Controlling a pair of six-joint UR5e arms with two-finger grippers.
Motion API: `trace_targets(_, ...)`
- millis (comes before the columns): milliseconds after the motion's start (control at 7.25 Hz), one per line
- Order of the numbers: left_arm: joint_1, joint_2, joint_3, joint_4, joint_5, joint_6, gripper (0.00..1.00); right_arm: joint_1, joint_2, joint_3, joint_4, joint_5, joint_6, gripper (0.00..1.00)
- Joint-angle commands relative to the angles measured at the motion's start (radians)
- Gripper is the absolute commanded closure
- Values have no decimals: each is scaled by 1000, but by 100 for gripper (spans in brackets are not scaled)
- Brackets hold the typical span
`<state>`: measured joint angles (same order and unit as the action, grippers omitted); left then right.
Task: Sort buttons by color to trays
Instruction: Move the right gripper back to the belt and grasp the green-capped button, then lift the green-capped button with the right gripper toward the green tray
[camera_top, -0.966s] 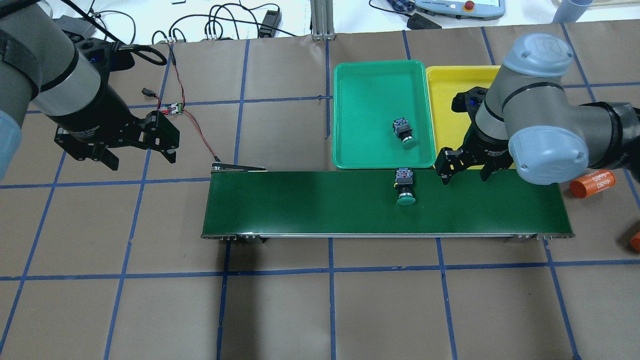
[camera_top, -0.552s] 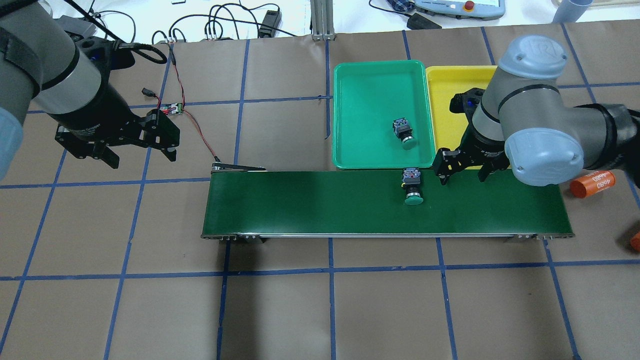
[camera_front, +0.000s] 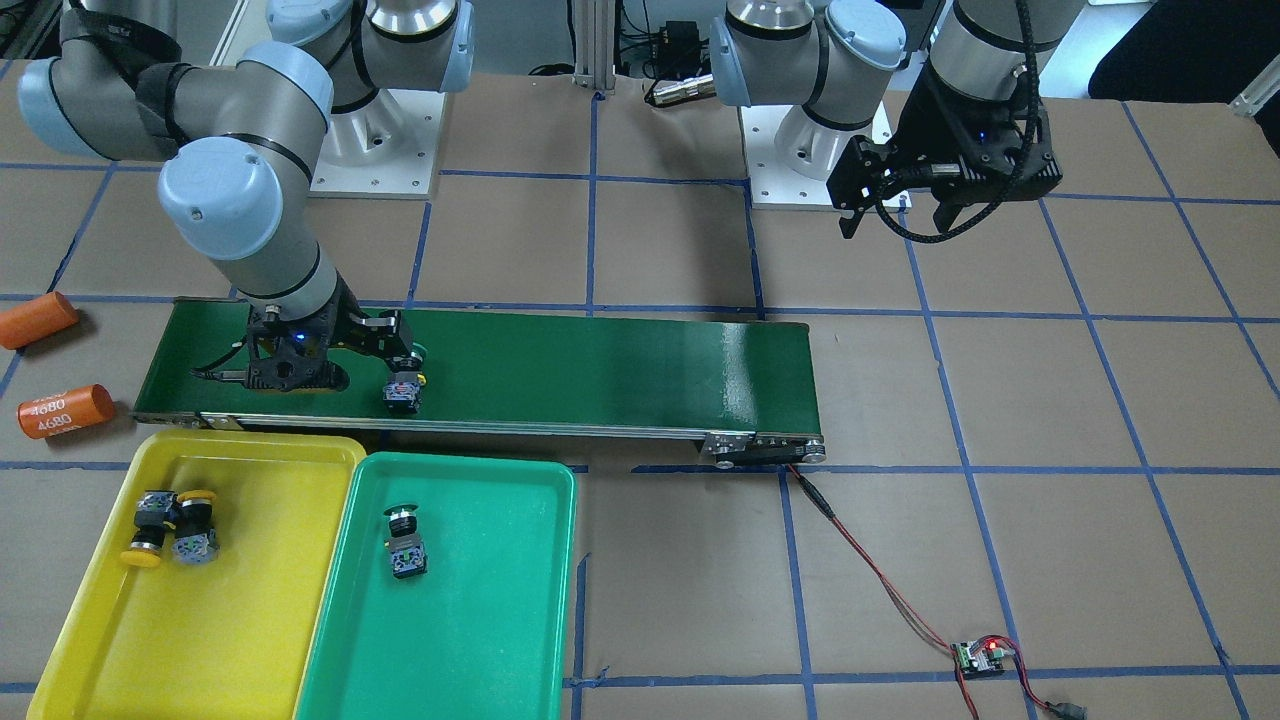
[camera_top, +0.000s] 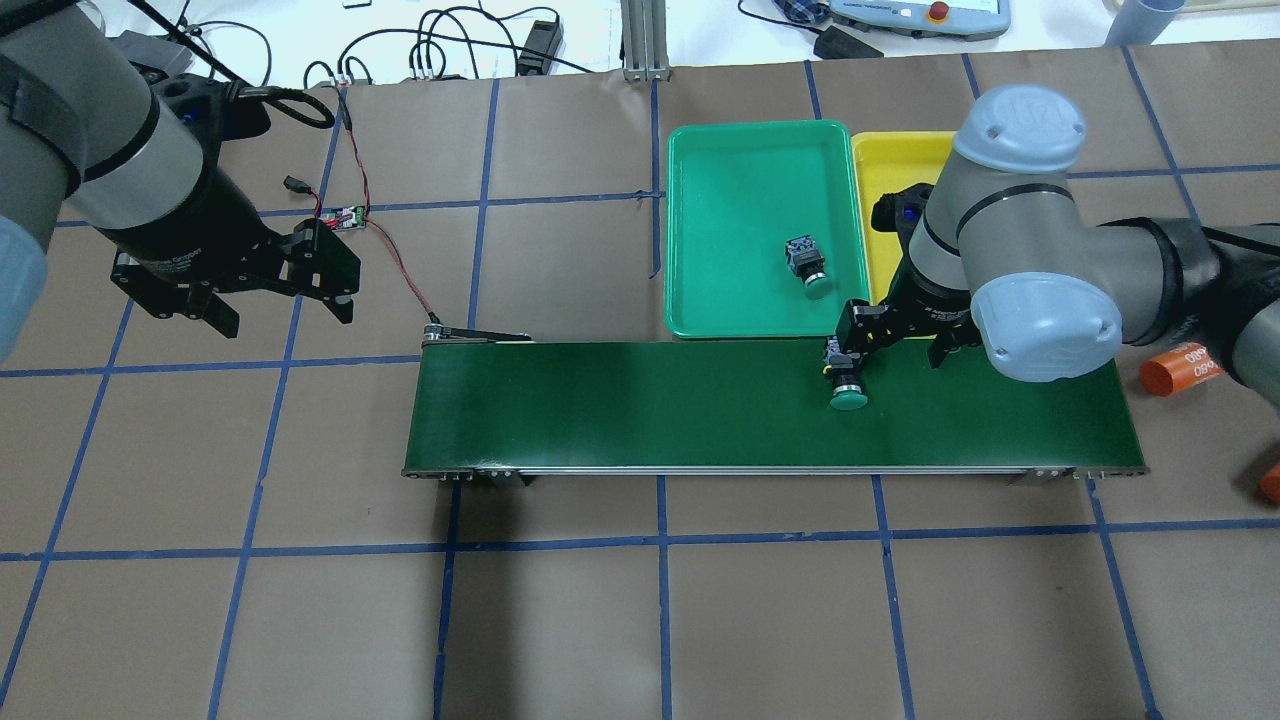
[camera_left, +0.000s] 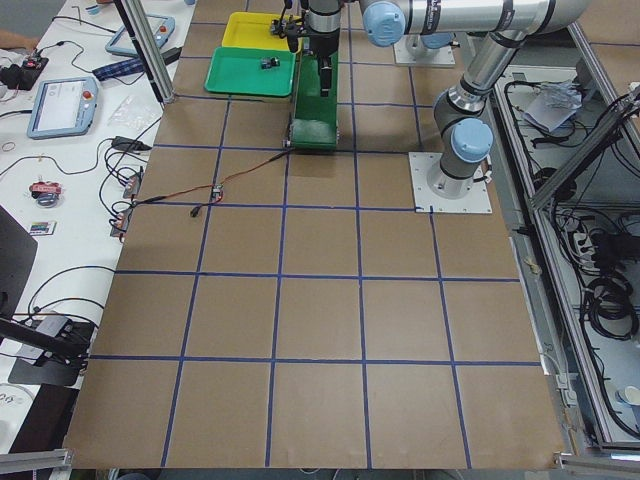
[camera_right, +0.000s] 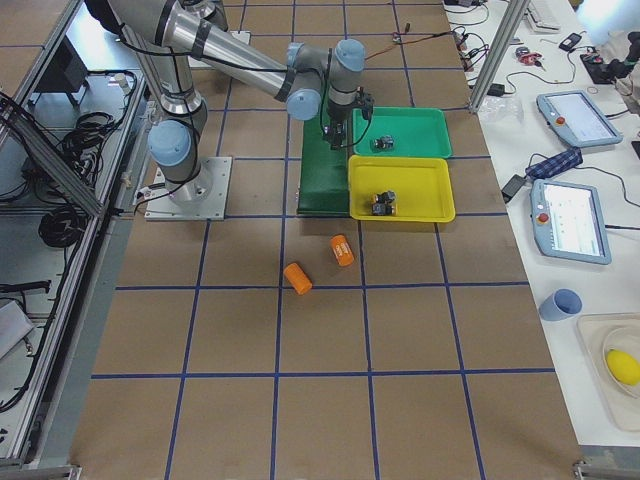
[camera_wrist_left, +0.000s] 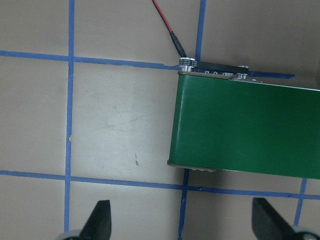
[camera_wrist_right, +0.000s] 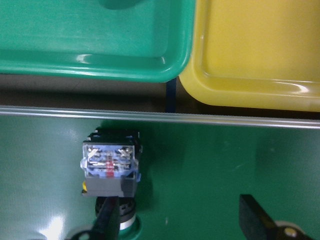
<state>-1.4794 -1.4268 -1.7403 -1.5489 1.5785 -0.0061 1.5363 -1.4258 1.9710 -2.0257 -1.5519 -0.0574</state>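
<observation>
My right gripper is not holding the green button (camera_front: 404, 392) yet, and the round cap (camera_wrist_right: 132, 229) sticks out past the button's boxy body. The button should roll onto another side when I later let go of it in the green tray.
A green-capped button (camera_top: 846, 388) lies on the dark-green conveyor belt (camera_top: 650, 410), near its far edge. My right gripper (camera_top: 895, 345) is open just above the belt. In the right wrist view the button (camera_wrist_right: 109, 167) sits by one finger (camera_wrist_right: 107, 220), not centred between the two. Another green button (camera_top: 808, 270) lies in the green tray (camera_top: 740, 170). Two yellow buttons (camera_front: 150, 520) (camera_front: 195, 530) lie in the yellow tray (camera_front: 250, 600). My left gripper (camera_top: 260, 300) is open and empty, above the table to the left of the belt.
Two orange cylinders (camera_top: 1185, 365) (camera_top: 1270, 482) lie on the table past the belt's right end. A red-black wire with a small circuit board (camera_top: 345, 217) runs to the belt's left end. The trays stand side by side behind the belt.
The green button has travelled right along the belt. My right gripper has moved left to meet it and stays open. The left arm has barely moved.
</observation>
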Motion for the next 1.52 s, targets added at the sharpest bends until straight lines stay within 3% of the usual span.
trace_targets(0, 1, -1, -2, 1, 0, 0, 0, 5, 27, 0, -21, 1, 7, 14)
trace_targets(828, 1, 5, -4, -2, 2, 0, 0, 5, 34, 0, -24, 3, 7, 17)
trace_targets(966, 1, 5, -1, 1, 2, 0, 0, 5, 35, 0, -28, 3, 7, 24)
trace_targets(1103, 4, 9, -2, 0, 3, 0, 0, 5, 36, -1, -30, -7, -1, 47)
trace_targets(1379, 4, 8, -1, -2, 18, 2, 0, 5, 35, -4, -31, -29, -5, 77)
